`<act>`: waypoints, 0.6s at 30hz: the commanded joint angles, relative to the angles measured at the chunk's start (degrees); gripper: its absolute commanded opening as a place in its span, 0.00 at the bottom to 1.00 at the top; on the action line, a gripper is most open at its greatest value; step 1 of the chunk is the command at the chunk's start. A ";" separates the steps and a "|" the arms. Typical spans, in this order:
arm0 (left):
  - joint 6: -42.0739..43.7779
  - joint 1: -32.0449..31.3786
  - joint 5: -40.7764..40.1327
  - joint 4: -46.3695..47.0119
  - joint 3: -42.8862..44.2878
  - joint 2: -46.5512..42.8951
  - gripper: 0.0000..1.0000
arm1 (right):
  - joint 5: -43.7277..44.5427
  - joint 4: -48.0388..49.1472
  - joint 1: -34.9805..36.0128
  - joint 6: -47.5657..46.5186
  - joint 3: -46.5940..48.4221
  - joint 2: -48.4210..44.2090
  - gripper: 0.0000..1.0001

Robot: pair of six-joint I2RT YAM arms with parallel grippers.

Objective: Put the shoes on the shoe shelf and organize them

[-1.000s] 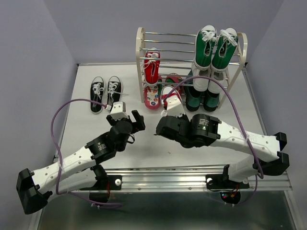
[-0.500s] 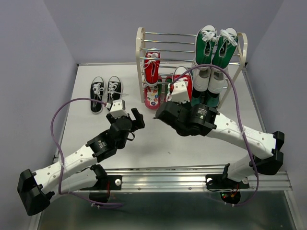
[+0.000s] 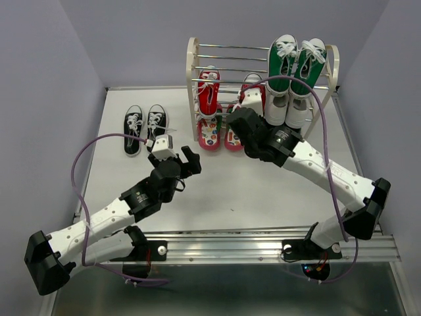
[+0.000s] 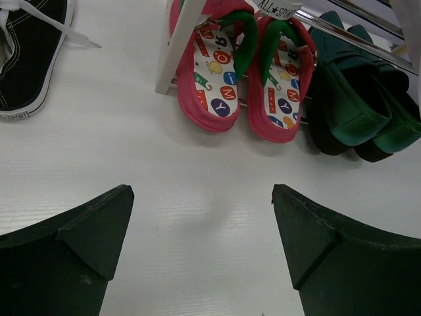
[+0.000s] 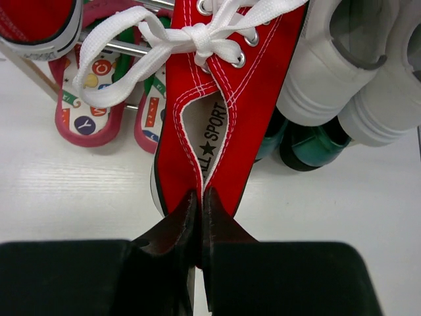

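My right gripper is pointing the held red sneaker (image 3: 252,81) toe-first into the shelf, so I should carry on moving it in until it rests next to the other red sneaker.
My right gripper (image 5: 199,194) is shut on the heel of a red lace-up sneaker (image 5: 223,99), held in the air in front of the shoe shelf (image 3: 193,72). From above, that sneaker (image 3: 252,83) hangs at the middle tier, right of the other red sneaker (image 3: 208,92) resting on the rods. The flip-flops (image 4: 210,79) lie side by side at the shelf's foot. A pair of black-white sneakers (image 3: 145,123) sits on the table left of the shelf. Over the table in front of the flip-flops, my left gripper (image 4: 200,197) is open and holds nothing.
Green-and-white sneakers (image 3: 296,62) occupy the top tier at the right. Dark green shoes (image 4: 348,112) with white shoes above them fill the lower right of the shelf. Purple cables loop over both arms. The table ends at a metal rail (image 3: 230,247) by the arm bases.
My right arm has carried the red sneaker from above the table in front of the shelf up and back to the middle tier. The left arm has barely moved.
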 commanded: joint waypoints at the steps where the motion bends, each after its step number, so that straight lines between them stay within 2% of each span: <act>1: 0.53 0.46 -0.51 2.85 0.90 0.33 0.99 | -1.66 14.32 -4.33 -7.76 2.54 1.62 0.01; 9: 0.01 0.55 -0.25 2.85 0.81 0.25 0.99 | -9.13 20.65 -8.64 -13.91 6.85 7.95 0.01; 18: -1.49 0.64 -0.60 1.53 0.37 -1.07 0.99 | -9.22 21.88 -11.99 -14.01 13.98 15.59 0.01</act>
